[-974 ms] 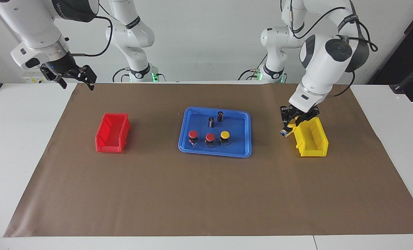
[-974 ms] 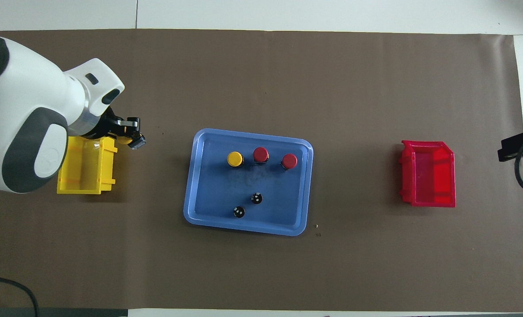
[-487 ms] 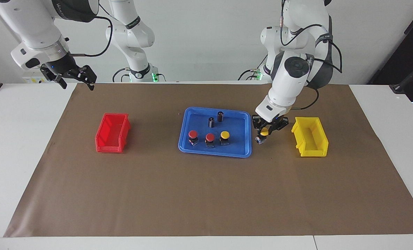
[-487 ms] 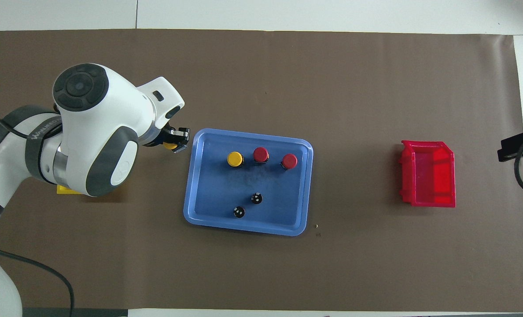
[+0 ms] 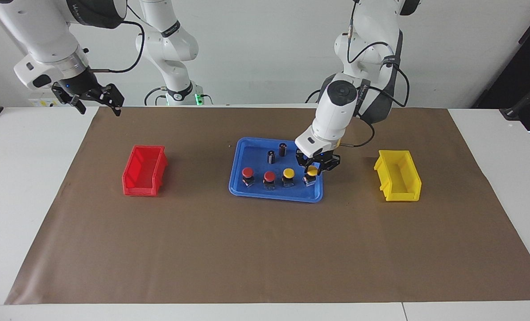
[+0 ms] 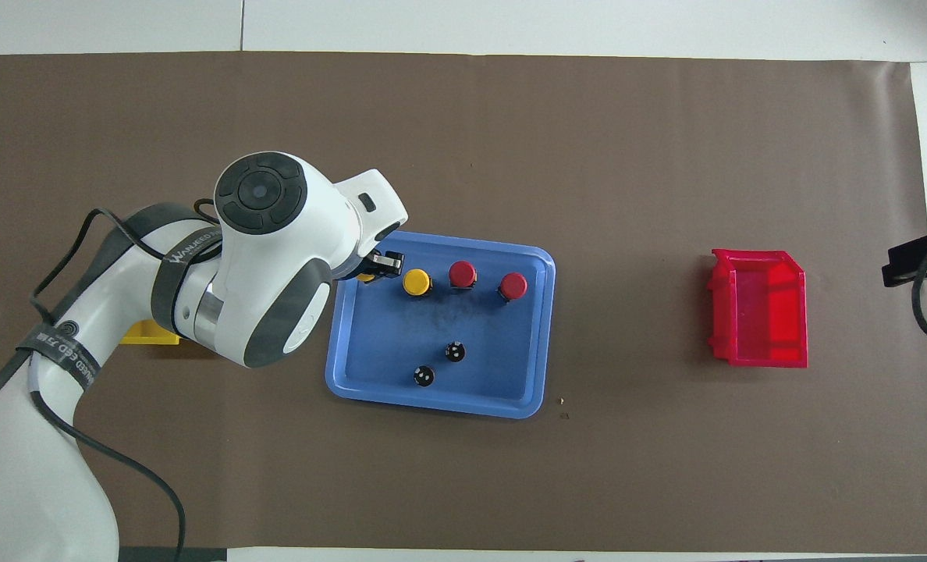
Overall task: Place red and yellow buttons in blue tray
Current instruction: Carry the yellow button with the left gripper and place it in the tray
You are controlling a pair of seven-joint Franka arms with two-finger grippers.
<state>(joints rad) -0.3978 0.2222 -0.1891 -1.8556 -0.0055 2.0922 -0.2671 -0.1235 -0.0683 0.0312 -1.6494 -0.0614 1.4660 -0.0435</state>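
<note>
I keep moving my left gripper toward the first yellow button [image 5: 288,174] and let go beside it, because the second yellow button [image 5: 312,171] is cap up over the free bottom of the tray.
The blue tray [image 5: 254,191] [image 6: 526,394] sits mid-table. In it stand two red buttons [image 5: 247,173] [image 5: 269,177] and a yellow button [image 5: 288,173], in a row; they also show in the overhead view [image 6: 513,286] [image 6: 462,274] [image 6: 416,282]. My left gripper [image 5: 312,171] is shut on a second yellow button [image 5: 312,171], low in the tray beside the first yellow one, at the tray's end toward the left arm. In the overhead view this button [image 6: 366,276] is mostly hidden under the left arm. My right gripper [image 5: 97,100] waits raised over the middle of the table's edge at the right arm's end.
Two dark capless cylinders [image 5: 271,157] [image 5: 283,149] stand in the tray nearer the robots. A red bin [image 5: 143,170] lies toward the right arm's end, a yellow bin [image 5: 399,175] toward the left arm's end. A brown mat [image 5: 265,249] covers the table.
My left gripper carried the yellow button from beside the yellow bin, across the mat, into the blue tray. The right arm has not moved.
</note>
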